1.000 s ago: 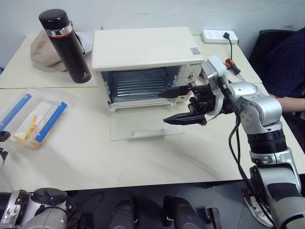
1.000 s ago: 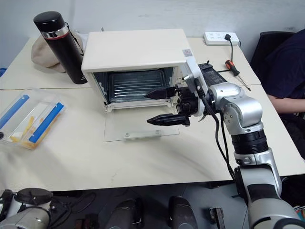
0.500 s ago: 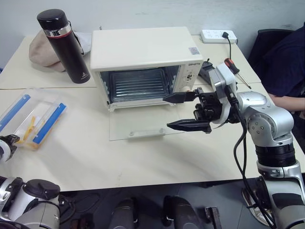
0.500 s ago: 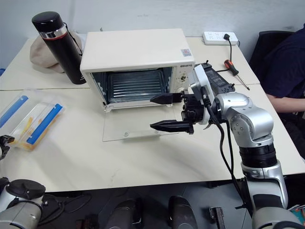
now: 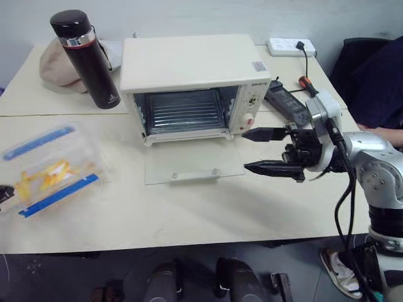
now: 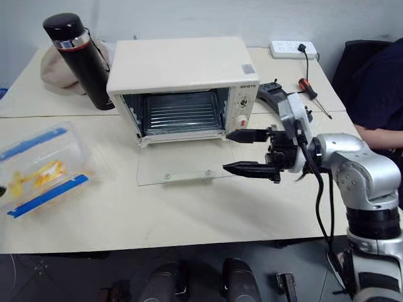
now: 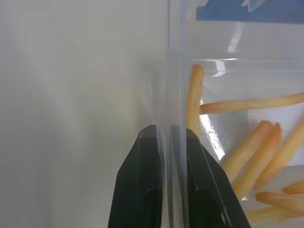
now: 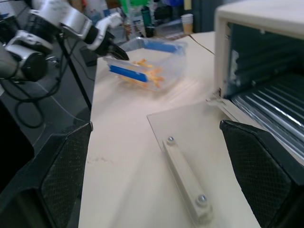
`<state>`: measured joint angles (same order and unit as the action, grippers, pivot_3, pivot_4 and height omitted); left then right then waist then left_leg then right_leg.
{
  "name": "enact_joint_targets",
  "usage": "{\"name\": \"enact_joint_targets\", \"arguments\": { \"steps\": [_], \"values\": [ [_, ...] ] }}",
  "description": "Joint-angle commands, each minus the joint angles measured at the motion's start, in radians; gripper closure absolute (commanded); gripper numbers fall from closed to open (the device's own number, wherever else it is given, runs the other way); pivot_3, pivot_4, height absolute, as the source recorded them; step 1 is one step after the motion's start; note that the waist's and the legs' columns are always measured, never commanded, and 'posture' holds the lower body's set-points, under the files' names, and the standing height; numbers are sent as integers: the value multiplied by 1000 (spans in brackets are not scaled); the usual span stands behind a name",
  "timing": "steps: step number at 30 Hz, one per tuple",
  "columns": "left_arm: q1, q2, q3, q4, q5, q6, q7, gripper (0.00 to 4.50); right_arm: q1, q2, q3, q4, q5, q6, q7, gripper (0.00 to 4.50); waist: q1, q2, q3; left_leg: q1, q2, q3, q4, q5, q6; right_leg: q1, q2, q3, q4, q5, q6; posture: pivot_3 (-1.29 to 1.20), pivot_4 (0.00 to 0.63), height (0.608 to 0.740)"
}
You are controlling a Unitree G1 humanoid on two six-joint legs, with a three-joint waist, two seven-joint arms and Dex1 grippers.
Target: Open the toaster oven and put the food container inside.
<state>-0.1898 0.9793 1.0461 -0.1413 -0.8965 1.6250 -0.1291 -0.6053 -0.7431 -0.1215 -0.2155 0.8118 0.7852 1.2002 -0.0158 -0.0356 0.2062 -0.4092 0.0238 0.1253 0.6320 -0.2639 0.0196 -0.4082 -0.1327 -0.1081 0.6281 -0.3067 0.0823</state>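
Note:
My left gripper keeps carrying the food container over until it rests on the toaster oven's door (image 5: pixel 194 160), as that lies flat before its empty opening (image 5: pixel 184 112).
The cream-white toaster oven (image 5: pixel 189 69) stands at the back of the table, its glass door (image 5: pixel 192 165) folded down flat and its cavity empty. At the table's left, the food container (image 5: pixel 50 170), a clear box with blue clips and yellow sticks inside, is tilted and raised off the surface. My left gripper (image 7: pixel 169 130) is shut on the food container's clear wall, one finger (image 7: pixel 142 190) on each side; the right wrist view shows this left gripper (image 8: pixel 111 50) at the box's far end. My right gripper (image 5: pixel 245 150) hangs open and empty just right of the door.
A black thermos (image 5: pixel 85 56) and a beige cloth (image 5: pixel 53 66) stand left of the oven. A power strip (image 5: pixel 286 45), a screwdriver (image 5: pixel 308 85) and a black device (image 5: pixel 283 104) lie at the back right. A person in dark clothing (image 5: pixel 378 82) sits at the right edge.
My left gripper has shut on the food container and lifted and tilted it off the table. My right gripper has drawn away to the right from the oven's mouth, still open.

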Motion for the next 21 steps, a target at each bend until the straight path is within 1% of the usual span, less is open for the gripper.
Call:
{"name": "enact_joint_targets", "arguments": {
  "steps": [1,4,6,7,9,13,14,16,17,21],
  "values": [
    [-51,8,-39,-101,-249,-11,40,4416,-1,-18,-53,-48,51,13,-25,0,3,2,0,0,0,0,0,0,0,0,0,0,0,0,0,0,150,740],
    [-133,-31,-141,-125,-384,-11,156,4416,10,-20,-65,-49,57,15,-48,0,8,3,0,1,0,0,0,1,-1,1,0,0,0,1,-1,0,150,740],
    [-213,-80,-231,-132,-467,-11,264,4416,32,-27,-75,-56,52,9,-60,0,14,4,0,2,0,0,-1,1,-1,1,1,0,1,1,-1,0,150,740],
    [-249,-117,-274,-129,-492,-11,328,4416,46,-30,-83,-62,51,6,-66,0,14,3,0,2,0,0,0,1,0,2,1,0,1,1,-1,0,150,740],
    [-320,-196,-354,-130,-480,-11,447,4416,76,-39,-105,-75,52,0,-76,0,18,3,0,1,0,1,0,2,2,2,2,0,1,1,-1,0,150,740],
    [-432,-375,-432,-109,-460,-11,667,4416,132,-53,-143,-102,55,-5,-107,0,17,2,1,0,-2,2,2,5,9,2,2,0,1,2,2,0,150,740],
    [-453,-426,-453,-98,-477,-21,731,4416,152,-61,-154,-111,55,-6,-109,0,18,2,0,0,-2,3,3,5,9,2,2,1,1,3,2,0,150,740],
    [-470,-497,-484,-49,-580,-91,902,4416,193,-82,-166,-129,41,-19,-106,0,25,2,0,0,-2,2,4,5,10,4,2,0,1,3,2,0,150,740],
    [-487,-514,-504,-31,-599,-103,951,4416,217,-93,-171,-138,29,-33,-100,0,26,2,0,1,-1,2,4,5,10,4,2,0,1,3,2,0,150,740],
    [-563,-521,-643,23,-673,-146,1051,4416,295,-122,-199,-162,26,-64,-83,0,40,2,0,1,-1,1,10,5,10,6,3,0,3,3,2,0,150,740]
  ]
}}
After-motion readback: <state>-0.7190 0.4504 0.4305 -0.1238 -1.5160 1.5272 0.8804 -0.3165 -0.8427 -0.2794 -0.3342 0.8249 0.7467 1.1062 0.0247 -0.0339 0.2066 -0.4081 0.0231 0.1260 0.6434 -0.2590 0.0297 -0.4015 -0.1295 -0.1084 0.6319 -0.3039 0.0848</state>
